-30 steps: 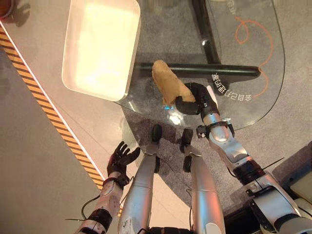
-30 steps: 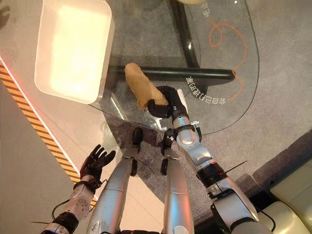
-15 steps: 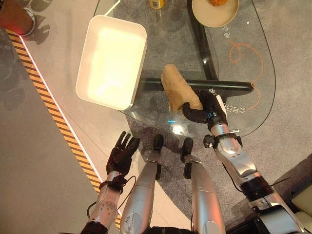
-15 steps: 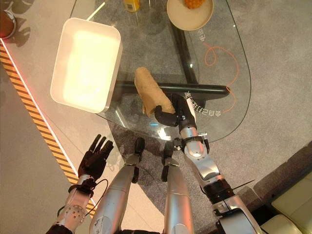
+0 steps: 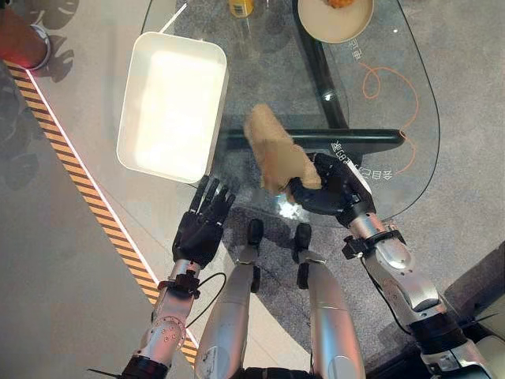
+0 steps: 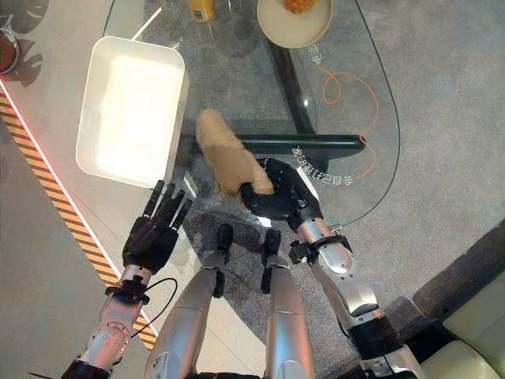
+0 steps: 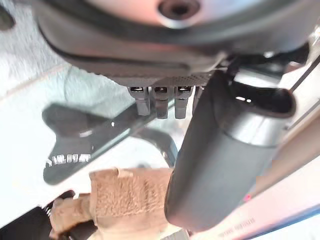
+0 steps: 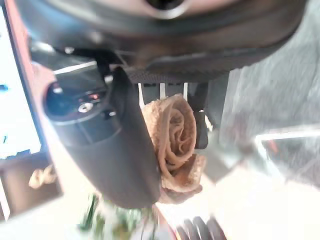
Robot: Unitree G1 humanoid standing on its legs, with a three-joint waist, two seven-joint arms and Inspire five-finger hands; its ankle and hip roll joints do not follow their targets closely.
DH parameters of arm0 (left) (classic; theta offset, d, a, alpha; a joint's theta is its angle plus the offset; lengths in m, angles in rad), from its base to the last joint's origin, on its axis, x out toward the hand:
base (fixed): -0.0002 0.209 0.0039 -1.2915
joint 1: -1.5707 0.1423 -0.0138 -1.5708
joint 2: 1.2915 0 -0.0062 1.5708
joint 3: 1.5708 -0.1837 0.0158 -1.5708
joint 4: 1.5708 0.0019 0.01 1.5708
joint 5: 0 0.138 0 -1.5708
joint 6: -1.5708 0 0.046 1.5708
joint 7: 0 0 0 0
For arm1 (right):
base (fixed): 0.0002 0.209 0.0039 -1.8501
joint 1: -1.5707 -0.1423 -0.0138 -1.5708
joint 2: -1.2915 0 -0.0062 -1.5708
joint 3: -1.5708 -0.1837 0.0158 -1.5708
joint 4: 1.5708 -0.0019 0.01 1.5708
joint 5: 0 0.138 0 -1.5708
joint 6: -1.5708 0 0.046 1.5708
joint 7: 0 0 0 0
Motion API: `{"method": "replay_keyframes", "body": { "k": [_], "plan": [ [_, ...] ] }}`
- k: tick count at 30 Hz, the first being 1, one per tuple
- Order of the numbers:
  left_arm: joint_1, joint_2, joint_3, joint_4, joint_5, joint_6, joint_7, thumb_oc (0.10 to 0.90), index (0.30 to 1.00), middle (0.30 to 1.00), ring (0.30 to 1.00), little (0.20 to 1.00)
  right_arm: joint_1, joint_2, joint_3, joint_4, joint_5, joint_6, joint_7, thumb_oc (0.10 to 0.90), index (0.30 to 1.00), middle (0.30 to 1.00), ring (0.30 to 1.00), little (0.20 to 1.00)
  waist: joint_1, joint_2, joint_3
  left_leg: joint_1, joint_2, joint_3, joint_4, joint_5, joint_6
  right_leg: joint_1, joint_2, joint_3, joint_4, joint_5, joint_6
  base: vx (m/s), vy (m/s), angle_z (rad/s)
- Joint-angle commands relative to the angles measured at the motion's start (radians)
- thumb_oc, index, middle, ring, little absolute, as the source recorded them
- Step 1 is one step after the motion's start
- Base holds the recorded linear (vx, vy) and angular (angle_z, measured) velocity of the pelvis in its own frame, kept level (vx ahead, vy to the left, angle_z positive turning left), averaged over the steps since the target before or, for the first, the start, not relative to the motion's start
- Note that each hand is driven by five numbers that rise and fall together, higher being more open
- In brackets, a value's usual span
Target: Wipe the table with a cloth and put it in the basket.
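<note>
The tan cloth (image 5: 278, 158) sticks out past my right gripper as a thick roll (image 5: 264, 126), so it will stay bunched up when I carry it to the basket.
A tan cloth (image 5: 272, 154) hangs bunched in my right hand (image 5: 331, 189), just over the near edge of the glass table (image 5: 410, 103). In the right wrist view the rolled cloth (image 8: 175, 135) sits pinched between thumb and fingers (image 8: 200, 125). The white basket (image 5: 170, 103) rests on the table's left part, left of the cloth. My left hand (image 5: 201, 225) is raised below the basket's near corner, fingers straight and spread, holding nothing. The left wrist view looks past its thumb (image 7: 220, 160) to the cloth (image 7: 125, 195).
A round bowl (image 5: 335, 16) with orange food and a yellow bottle (image 5: 241, 6) stand at the table's far end. An orange line printed on the glass (image 5: 390, 87) loops at the right side. A black-and-yellow striped line (image 5: 87, 197) runs across the floor at left. A dark bar (image 5: 355, 140) lies under the glass.
My right hand has lifted the cloth and carried it a little leftward. My left hand has risen toward the basket's near corner. The camera has shifted too.
</note>
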Motion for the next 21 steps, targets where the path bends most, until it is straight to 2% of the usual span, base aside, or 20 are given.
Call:
{"method": "replay_keyframes", "body": {
  "k": [1,6,9,14,21],
  "plan": [
    [0.037,0.051,0.035,-0.153,-0.041,0.014,-0.067,0.800,0.900,0.900,0.900,0.900,-0.070,-0.007,0.005,-0.264,0.072,-0.145,0.156,0.100,0.300,0.300,0.300,0.200,-0.009,0.002,-0.025,-0.004,-0.037,0.031,0.101,-0.087,0.058,0.060,0.031,-0.028,-0.061,0.033,0.017,0.00,0.000,0.00],
    [0.008,0.075,0.031,-0.183,-0.094,0.055,-0.061,0.800,0.900,0.900,0.900,0.900,-0.090,-0.026,0.035,-0.239,0.091,-0.148,0.167,0.100,0.300,0.300,0.300,0.200,-0.006,-0.007,-0.025,-0.018,-0.037,0.031,0.112,-0.088,0.059,0.058,0.030,-0.027,-0.065,0.040,0.021,0.01,-0.022,-0.01],
    [-0.003,0.094,0.021,-0.213,-0.089,0.063,-0.034,0.800,0.900,0.900,0.900,0.900,-0.085,-0.025,0.058,-0.255,0.088,-0.149,0.213,0.100,0.300,0.300,0.300,0.200,-0.006,-0.010,-0.025,-0.030,-0.039,0.026,0.112,-0.083,0.061,0.053,0.032,-0.023,-0.074,0.047,0.023,0.00,-0.022,0.01],
    [-0.021,0.099,0.000,-0.229,-0.115,0.075,-0.038,0.800,0.900,0.900,0.900,0.900,-0.105,-0.021,0.128,-0.263,0.030,-0.119,0.259,0.100,0.300,0.300,0.300,0.200,-0.003,-0.011,-0.025,-0.043,-0.042,0.025,0.119,-0.079,0.059,0.045,0.031,-0.020,-0.073,0.050,0.023,0.00,-0.003,0.01],
    [-0.048,0.112,-0.036,-0.242,-0.134,0.065,-0.068,0.800,0.900,0.900,0.900,0.900,-0.132,-0.045,0.205,-0.234,-0.100,-0.081,0.193,0.100,0.300,0.300,0.300,0.200,0.002,-0.009,-0.025,-0.057,-0.046,0.022,0.122,-0.072,0.055,0.040,0.029,-0.020,-0.077,0.051,0.021,0.00,0.000,0.00]
  ]
}}
